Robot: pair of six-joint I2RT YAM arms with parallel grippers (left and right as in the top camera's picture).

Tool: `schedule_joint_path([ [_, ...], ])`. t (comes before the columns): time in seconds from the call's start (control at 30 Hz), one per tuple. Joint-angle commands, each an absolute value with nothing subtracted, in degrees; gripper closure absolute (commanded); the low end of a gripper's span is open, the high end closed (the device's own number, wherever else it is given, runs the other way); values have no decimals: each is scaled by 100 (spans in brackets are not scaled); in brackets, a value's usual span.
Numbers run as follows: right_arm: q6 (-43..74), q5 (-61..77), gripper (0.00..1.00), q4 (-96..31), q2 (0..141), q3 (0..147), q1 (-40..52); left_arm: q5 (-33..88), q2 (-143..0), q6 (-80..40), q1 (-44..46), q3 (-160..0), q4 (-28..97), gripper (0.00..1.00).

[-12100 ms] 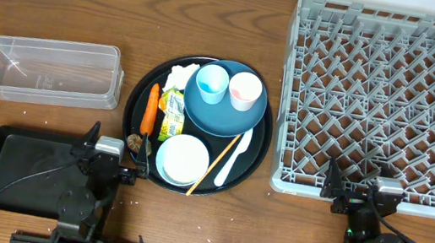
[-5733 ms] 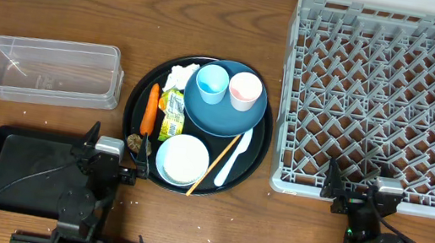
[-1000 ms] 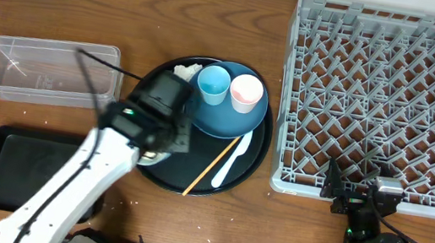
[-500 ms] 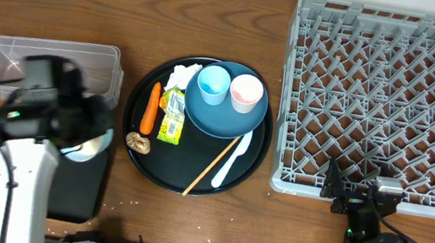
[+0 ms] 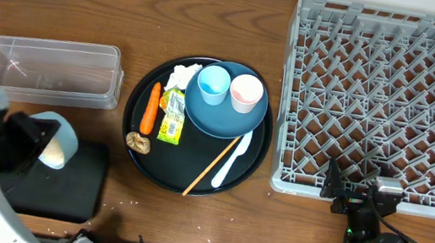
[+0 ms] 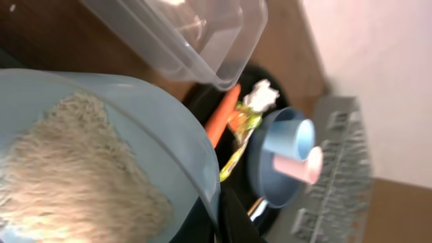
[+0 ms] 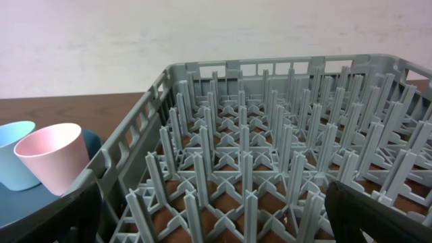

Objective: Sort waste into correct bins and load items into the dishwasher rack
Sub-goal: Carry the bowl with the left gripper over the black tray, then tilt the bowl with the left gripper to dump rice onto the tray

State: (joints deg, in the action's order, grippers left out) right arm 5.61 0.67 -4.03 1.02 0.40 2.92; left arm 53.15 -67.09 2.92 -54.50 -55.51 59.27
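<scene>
I can see white rice [image 5: 53,152] in the light blue bowl at the black tray bin's far edge, so next my left gripper tips the bowl over the bin's middle [image 5: 55,184].
My left gripper [image 5: 35,145] is shut on the rim of the small light blue bowl [image 5: 54,141]. It holds the bowl tilted on its side above the shallow black tray bin [image 5: 72,182]. In the left wrist view white rice [image 6: 67,182] lies inside the bowl [image 6: 182,142], with the jaws [image 6: 219,210] pinching its edge. The clear box bin [image 5: 45,70] stands behind. The carrot [image 5: 149,108], wrapper [image 5: 171,117], tissue [image 5: 181,74] and brown lump [image 5: 139,142] lie on the round black tray [image 5: 255,157]. My right gripper [image 5: 356,196] rests open by the rack [image 5: 386,103].
On the round tray sit the dark blue plate [image 5: 223,112] with the blue cup [image 5: 212,82] and pink cup [image 5: 245,91], plus the white knife [image 5: 231,159] and chopstick [image 5: 209,167]. The right wrist view looks across the rack's pegs [image 7: 270,175].
My left arm has carried the bowl from the round tray leftward and up to over the black tray bin, and the bowl now hangs tilted. The right arm has not moved.
</scene>
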Motion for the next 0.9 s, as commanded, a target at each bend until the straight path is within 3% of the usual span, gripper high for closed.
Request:
schedule_joint_path([
  [0.0,508,89,1,-425,102,32,368,6587,-6685,1109,-6045,-5168,5951,94],
  [0.37,508,89,1,-423,102,32,368,7303,-7336,2119,-7717,-4145,5905,94],
  [0.73,508,89,1,-423,102,32,368,8337,-7505,3133,-7837,-4145,6073,94],
  [0.87,508,89,1,-425,102,32,368,8438,-7502,4219,-7852,-4145,6772,94],
])
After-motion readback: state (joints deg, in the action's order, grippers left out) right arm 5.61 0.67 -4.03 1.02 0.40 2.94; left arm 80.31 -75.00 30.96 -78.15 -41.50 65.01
